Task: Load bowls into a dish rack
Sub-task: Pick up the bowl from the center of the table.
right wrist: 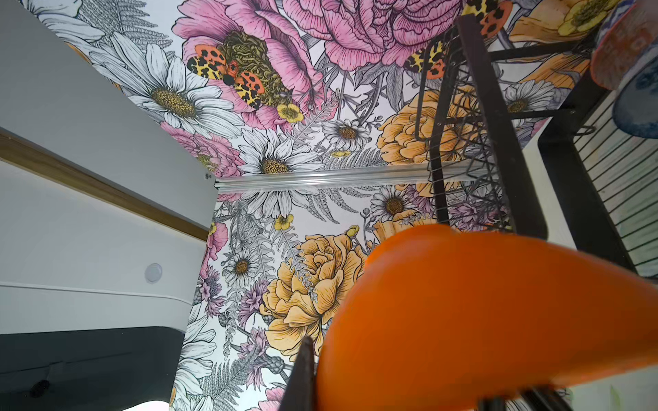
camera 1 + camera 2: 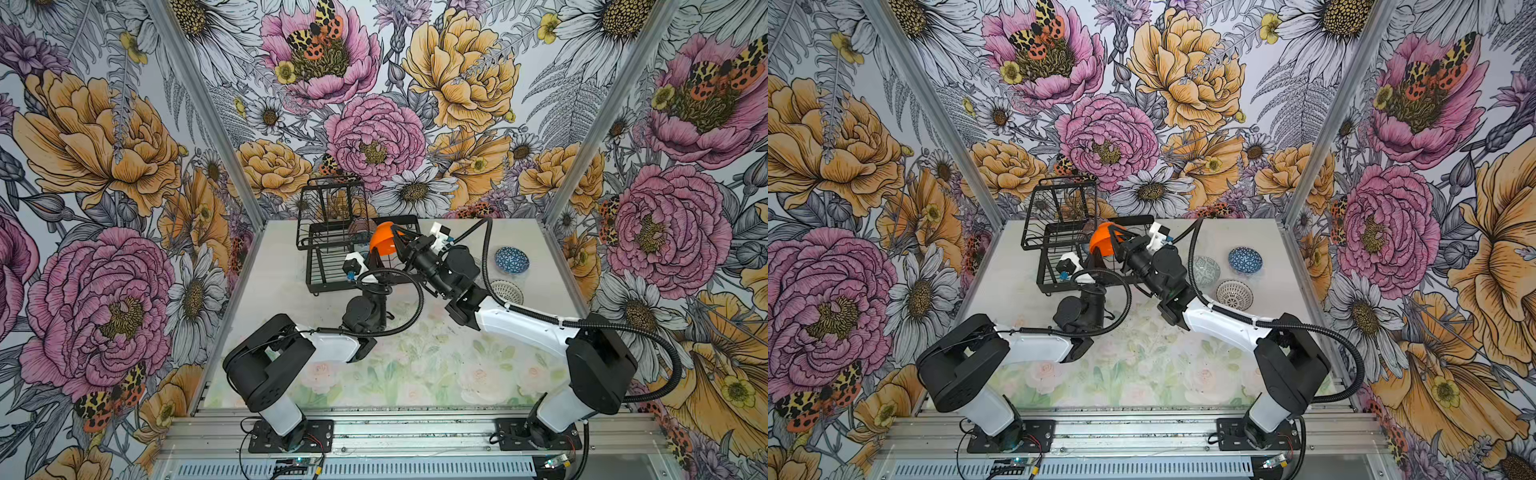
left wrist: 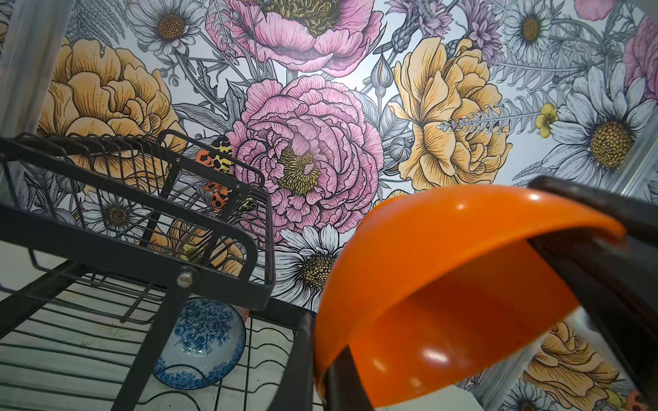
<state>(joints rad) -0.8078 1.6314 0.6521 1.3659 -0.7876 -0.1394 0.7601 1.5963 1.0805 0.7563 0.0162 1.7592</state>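
Note:
My left gripper is closed under the orange bowl's lower rim (image 2: 383, 250). It should open and move back out of the way before my right gripper lowers the bowl into the slot wires (image 2: 358, 246).
A plain glossy orange bowl (image 2: 384, 244) (image 2: 1104, 243) hangs tilted in the air over the near right part of the black wire dish rack (image 2: 328, 266) (image 2: 1054, 266). My left gripper (image 2: 371, 259) (image 3: 338, 377) is shut on its lower rim from below. From the right, my right gripper (image 2: 397, 237) (image 1: 313, 377) is shut on the upper rim. The orange bowl (image 3: 445, 284) (image 1: 480, 320) fills much of both wrist views. A blue-white floral bowl (image 3: 201, 341) leans on edge in the rack's slot wires, under the raised basket tier (image 3: 228, 256).
On the table right of the rack, behind my right arm, lie a dark blue geometric bowl (image 2: 512, 259) (image 2: 1245, 258), a white lattice bowl (image 2: 508, 291) (image 2: 1234, 294) and a pale green-grey bowl (image 2: 1205, 269). Flowered walls close in the back and sides.

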